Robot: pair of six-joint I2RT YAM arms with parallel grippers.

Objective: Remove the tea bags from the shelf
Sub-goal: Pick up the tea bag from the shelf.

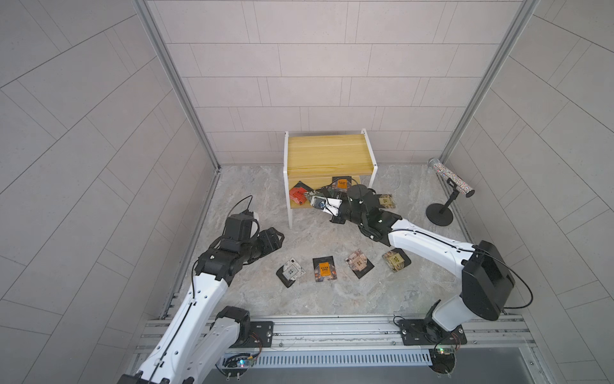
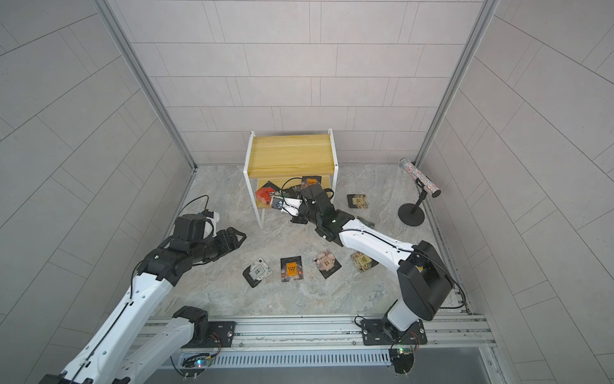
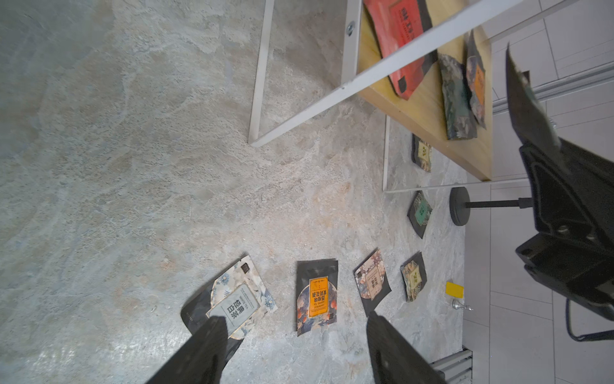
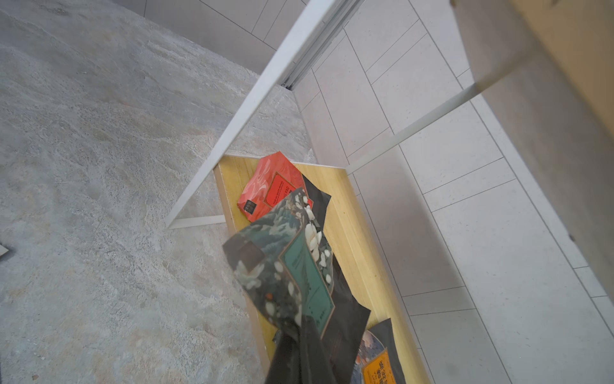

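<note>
My left gripper needs to take the green-labelled tea bag (image 4: pixel 307 275) from my right gripper and put it down on the left gripper's clear side, because tea bags crowd the floor on my right gripper's side (image 1: pixel 360 263).
The shelf (image 1: pixel 329 154) stands at the back against the wall, its top board bare. On its lower board lie a red tea bag (image 4: pixel 272 189) and an orange-labelled tea bag (image 1: pixel 343 183). My right gripper (image 4: pixel 299 327) is shut on a green-labelled tea bag (image 4: pixel 292 266), which it holds tilted up just above the lower board's front edge. Several more tea bags (image 1: pixel 324 268) lie flat on the stone floor in front of the shelf and to its right. To the left of the shelf my left gripper (image 3: pixel 295 317) hangs open over the floor with nothing between its fingers.
A black round-based stand with a glittery tube (image 1: pixel 447 199) stands at the back right. A small yellow block (image 3: pixel 454 290) lies by the right wall. The shelf's white legs (image 1: pixel 290 216) frame the lower tier. A metal rail (image 1: pixel 332 327) runs along the front.
</note>
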